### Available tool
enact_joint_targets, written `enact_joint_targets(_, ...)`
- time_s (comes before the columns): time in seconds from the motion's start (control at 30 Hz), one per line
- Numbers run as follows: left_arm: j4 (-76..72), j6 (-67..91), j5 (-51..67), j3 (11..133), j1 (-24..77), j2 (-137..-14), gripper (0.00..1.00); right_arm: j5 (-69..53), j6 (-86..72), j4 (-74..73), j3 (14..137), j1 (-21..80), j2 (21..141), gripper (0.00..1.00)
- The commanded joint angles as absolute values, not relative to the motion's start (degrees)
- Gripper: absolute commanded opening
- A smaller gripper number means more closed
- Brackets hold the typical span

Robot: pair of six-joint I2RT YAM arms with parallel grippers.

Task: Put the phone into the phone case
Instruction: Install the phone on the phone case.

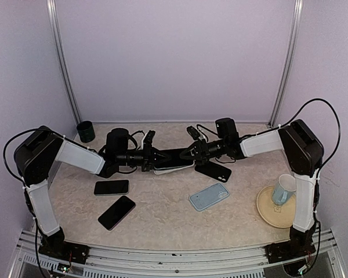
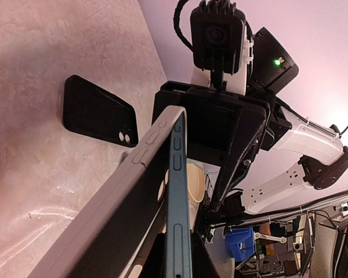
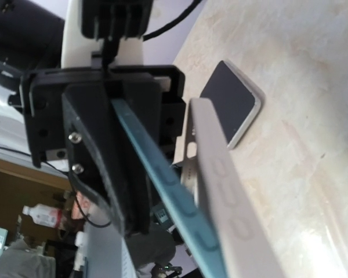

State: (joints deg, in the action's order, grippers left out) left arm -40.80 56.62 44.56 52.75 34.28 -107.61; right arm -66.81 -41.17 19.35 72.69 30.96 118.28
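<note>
The case splays away while my left gripper holds just the phone's blue edge (image 2: 177, 194), so this gripper needs to open, move back and come around phone and case together (image 2: 101, 223).
A blue-edged phone (image 1: 173, 156) is held above the table's middle between my two grippers. A light grey phone case (image 1: 174, 169) hangs along its underside. My left gripper (image 1: 153, 156) is shut on the phone's left end; in the left wrist view the blue edge (image 2: 178, 191) runs between my fingers and the case (image 2: 119, 202) splays away to the left. My right gripper (image 1: 192, 152) is closing on the case's right end, where phone and case meet (image 2: 175, 111). The right wrist view shows the phone (image 3: 162, 168) and the case (image 3: 226, 197) side by side; my own fingers are hidden.
A black case (image 1: 213, 171) lies just under the right gripper, and a light blue case (image 1: 209, 196) nearer the front. Two black phones (image 1: 111, 187) (image 1: 116, 212) lie front left. A mug (image 1: 283, 189) stands on a plate (image 1: 267, 211) at right; a black cup (image 1: 86, 131) at back left.
</note>
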Motion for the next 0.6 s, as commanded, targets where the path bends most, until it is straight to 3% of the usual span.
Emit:
enact_joint_targets(0.0,-42.4,55.6,44.9,54.8,34.7,-105.6,0.0,-70.1,-42.9,24.4,71.7,31.0,117.0,0.43)
enact_joint_targets(0.57,-42.2,55.7,45.6,55.6,34.8,-106.0,0.0,-73.7,-53.6,38.7,68.8,31.0,118.2,0.26)
